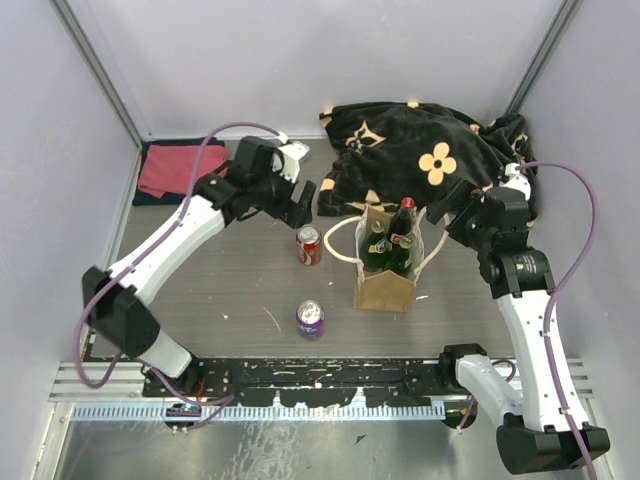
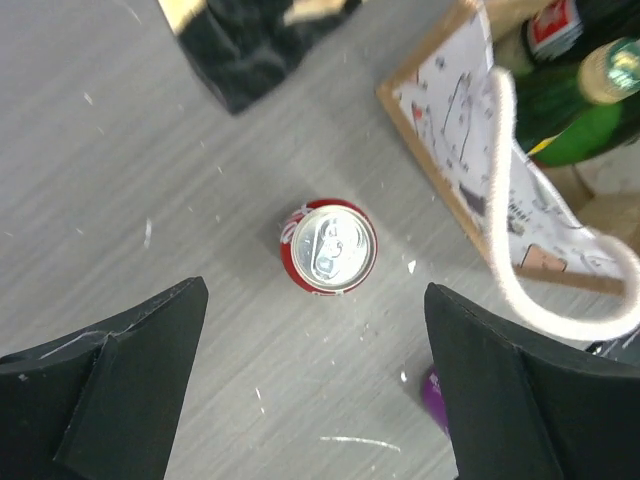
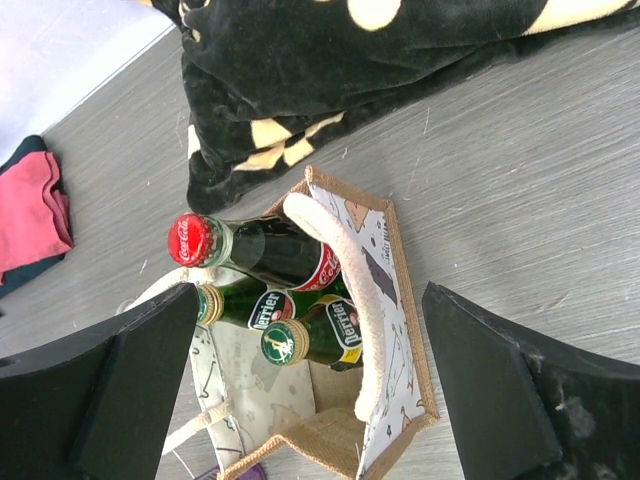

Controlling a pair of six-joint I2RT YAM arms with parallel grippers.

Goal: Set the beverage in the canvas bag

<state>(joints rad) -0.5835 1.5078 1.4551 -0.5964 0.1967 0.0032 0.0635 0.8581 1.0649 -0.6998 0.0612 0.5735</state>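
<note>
I should keep lowering my left gripper with its fingers open until they are on either side of the can's sides (image 1: 309, 251), because the red can is standing upright, clear of the rope handle (image 1: 333, 240).
The tan canvas bag (image 1: 384, 288) stands upright mid-table with cream rope handles; it holds a Coca-Cola bottle (image 3: 262, 250) and two green Perrier bottles (image 3: 318, 337). A red soda can (image 1: 308, 244) stands left of the bag, and shows from above in the left wrist view (image 2: 329, 245). A purple can (image 1: 310, 319) stands nearer the front. My left gripper (image 1: 297, 205) is open and empty, hovering above and behind the red can (image 2: 315, 400). My right gripper (image 1: 450, 208) is open and empty, above the bag's right side (image 3: 310, 390).
A black blanket with cream flowers (image 1: 425, 150) lies bunched behind the bag. A red cloth on a dark one (image 1: 180, 168) lies at the back left. White walls close in the back and sides.
</note>
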